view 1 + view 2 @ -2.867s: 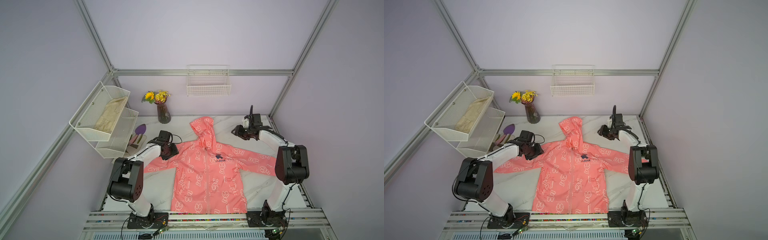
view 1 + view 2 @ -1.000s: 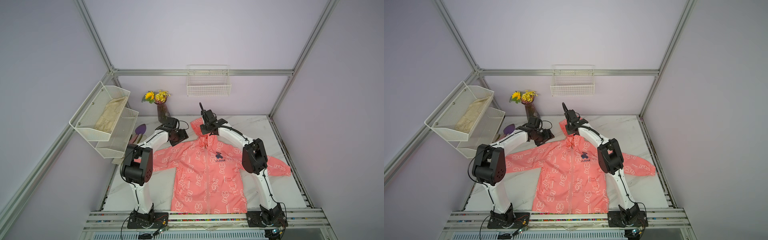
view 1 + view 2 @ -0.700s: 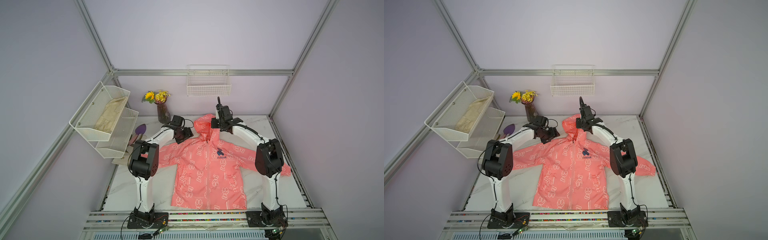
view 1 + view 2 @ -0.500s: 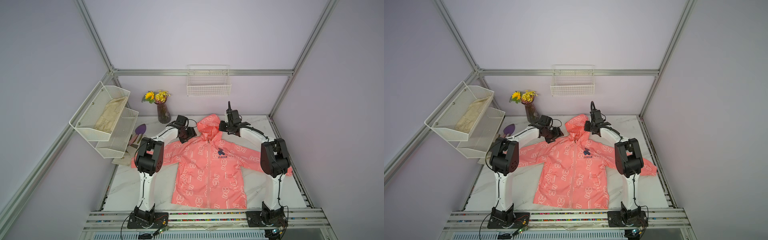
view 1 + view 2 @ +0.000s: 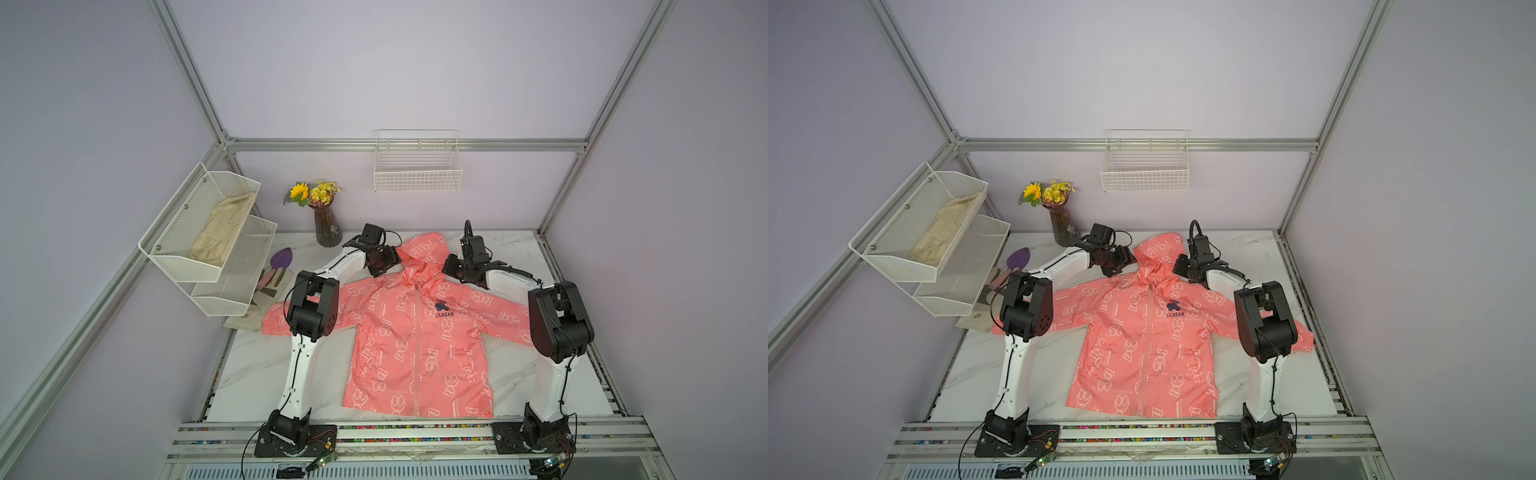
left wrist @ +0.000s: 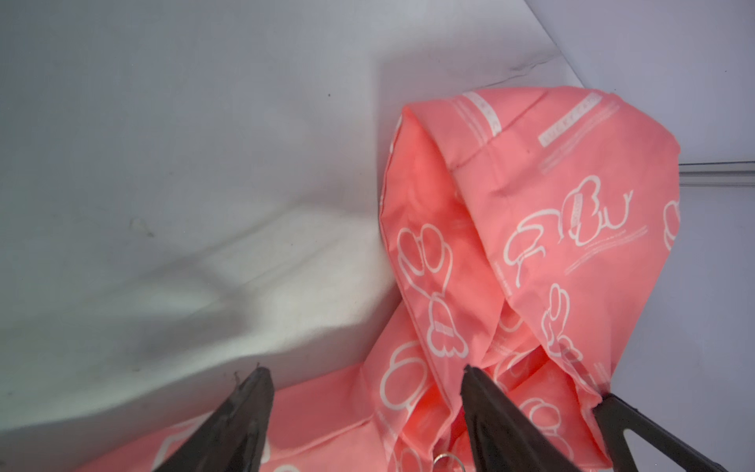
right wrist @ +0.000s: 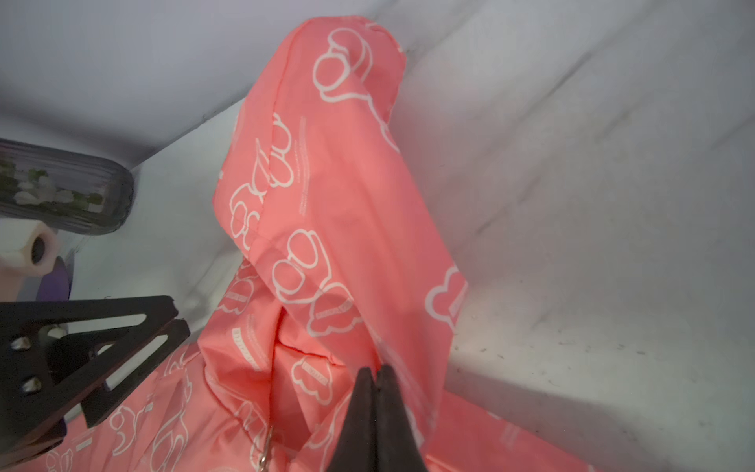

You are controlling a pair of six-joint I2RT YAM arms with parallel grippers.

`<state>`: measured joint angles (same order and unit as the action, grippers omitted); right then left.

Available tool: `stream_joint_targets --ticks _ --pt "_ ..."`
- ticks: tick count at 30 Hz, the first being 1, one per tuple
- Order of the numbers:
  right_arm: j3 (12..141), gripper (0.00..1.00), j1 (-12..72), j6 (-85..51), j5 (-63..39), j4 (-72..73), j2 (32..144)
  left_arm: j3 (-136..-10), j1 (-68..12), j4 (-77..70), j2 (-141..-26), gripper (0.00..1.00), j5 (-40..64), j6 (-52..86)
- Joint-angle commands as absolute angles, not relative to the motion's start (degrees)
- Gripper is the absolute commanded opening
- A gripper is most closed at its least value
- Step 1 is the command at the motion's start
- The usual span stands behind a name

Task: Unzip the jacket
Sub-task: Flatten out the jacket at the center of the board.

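Observation:
The hood's front edge slants over the jacket's collar point(image 5: 414, 276) above the zipper, so next my right gripper takes that edge point(image 5: 418, 261) and pulls the hood open before unzipping.
The coral-pink jacket point(image 5: 419, 340) point(image 5: 1142, 340) lies flat on the white table, front up, zipper closed up to the collar. Its hood point(image 6: 531, 229) point(image 7: 327, 204) points toward the back wall. My left gripper point(image 5: 384, 266) point(image 5: 1121, 259) point(image 6: 363, 370) is open at the left of the hood's base, its fingers spanning the collar fabric. The metal zipper-pull ring point(image 6: 447, 461) point(image 7: 267, 445) sits just inside one finger. My right gripper point(image 5: 451, 266) point(image 5: 1181, 266) point(image 7: 376, 370) is shut at the hood's right side, pinching the edge of the hood between its fingertips.
A dark vase of yellow flowers point(image 5: 326, 232) point(image 7: 61, 196) stands behind the left gripper. A white two-tier wire shelf point(image 5: 216, 232) holding a beige cloth hangs at the left, with a purple trowel point(image 5: 280, 259) under it. A wire basket point(image 5: 417, 166) hangs on the back wall.
Both grippers have moved to the right. The right one went from over the hood to its right side, and the hood shifted right with it. The left one came up to the hood's base and is now closing.

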<state>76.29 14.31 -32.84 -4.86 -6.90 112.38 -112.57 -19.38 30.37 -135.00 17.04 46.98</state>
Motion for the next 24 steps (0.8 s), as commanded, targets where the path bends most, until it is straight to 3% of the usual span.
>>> stream_joint_targets --ticks 1,9,14,24 --pt "74.69 0.00 12.26 -36.90 -3.35 -6.34 109.44 -117.59 -19.34 30.58 -136.48 0.72 15.92 47.20" --pt "77.17 0.42 11.71 -25.81 -7.09 -10.20 108.45 -119.94 -19.86 31.03 -137.44 0.70 13.62 45.00" --pt "86.31 0.52 12.98 -14.84 -6.37 -16.09 110.97 -121.49 -20.65 31.09 -137.71 0.70 11.89 42.31" --pt "107.97 0.63 25.14 4.79 4.08 -32.18 125.67 -122.49 -20.69 32.21 -139.17 0.70 11.51 41.67"
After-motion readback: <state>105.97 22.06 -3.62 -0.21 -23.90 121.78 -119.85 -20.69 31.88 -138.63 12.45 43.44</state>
